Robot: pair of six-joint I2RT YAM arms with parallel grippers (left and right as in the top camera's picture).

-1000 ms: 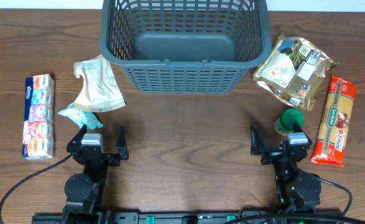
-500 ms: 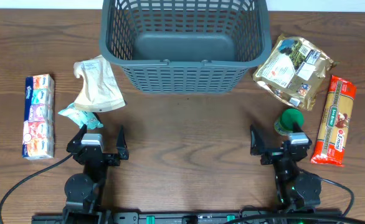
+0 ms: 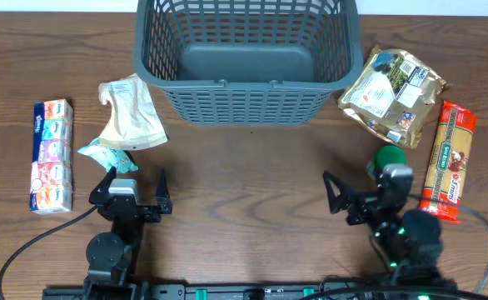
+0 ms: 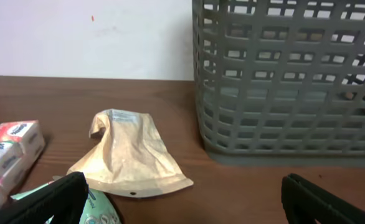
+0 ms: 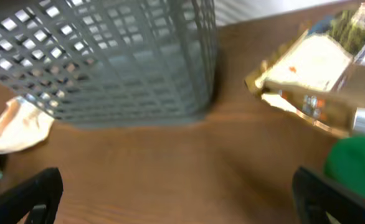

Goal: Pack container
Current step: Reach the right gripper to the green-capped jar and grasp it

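The green-lidded item is standing outside my right gripper's open fingers. Next, I swing the gripper up over the green lid and grip the item from above.
The container, a big dark grey lattice basket, stands empty at the back centre of the table. It also fills the right of the left wrist view and the top left of the right wrist view. My left gripper sits open near the front left, aimed at a beige pouch, with nothing between its fingers. At the front right my right gripper is open and empty over bare wood, beside a green-lidded item.
A tissue multipack lies at the far left. A teal packet rests under the pouch. Right of the container are a gold bag and a red pasta pack. The table's far edge runs behind the container.
The right arm has shifted and turned its gripper a little to the left; its view is blurred. The left arm and all items have stayed still.
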